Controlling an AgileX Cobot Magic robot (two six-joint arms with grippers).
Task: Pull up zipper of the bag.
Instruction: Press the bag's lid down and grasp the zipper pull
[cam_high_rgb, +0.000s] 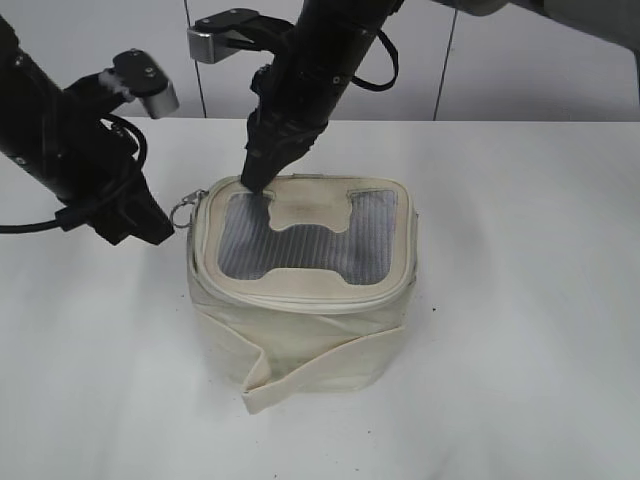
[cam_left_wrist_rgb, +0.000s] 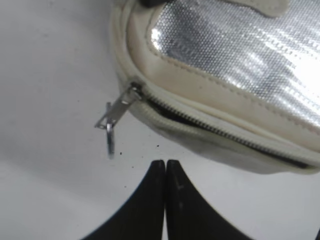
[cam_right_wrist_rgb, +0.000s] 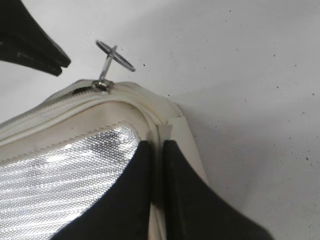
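Next, my left gripper opens its closed fingers and moves in toward the bag's corner (cam_high_rgb: 206, 200) to take the zipper's ring (cam_high_rgb: 181, 213), because the ring sticks out beside those fingers.
The cream bag (cam_high_rgb: 300, 320) stands mid-table with its grey mesh top (cam_high_rgb: 300, 240) facing up. The zipper track (cam_left_wrist_rgb: 215, 129) runs round the lid rim. A silver pull (cam_left_wrist_rgb: 119, 111) with a ring tab (cam_left_wrist_rgb: 109, 141) sticks out at the bag's left corner (cam_high_rgb: 183, 210). It also shows in the right wrist view (cam_right_wrist_rgb: 102, 82). My left gripper (cam_left_wrist_rgb: 165, 162) is shut and empty, just beside the pull (cam_high_rgb: 150, 232). My right gripper (cam_right_wrist_rgb: 155, 145) is closed on the lid's rim seam at the far left corner (cam_high_rgb: 255, 183). A second pull is not visible.
The white table (cam_high_rgb: 520, 300) surrounds the bag. A fabric flap (cam_high_rgb: 300, 385) hangs at the bag's front. The left gripper's tip (cam_right_wrist_rgb: 50, 62) sits close to the ring tab in the right wrist view. A white panelled wall stands behind.
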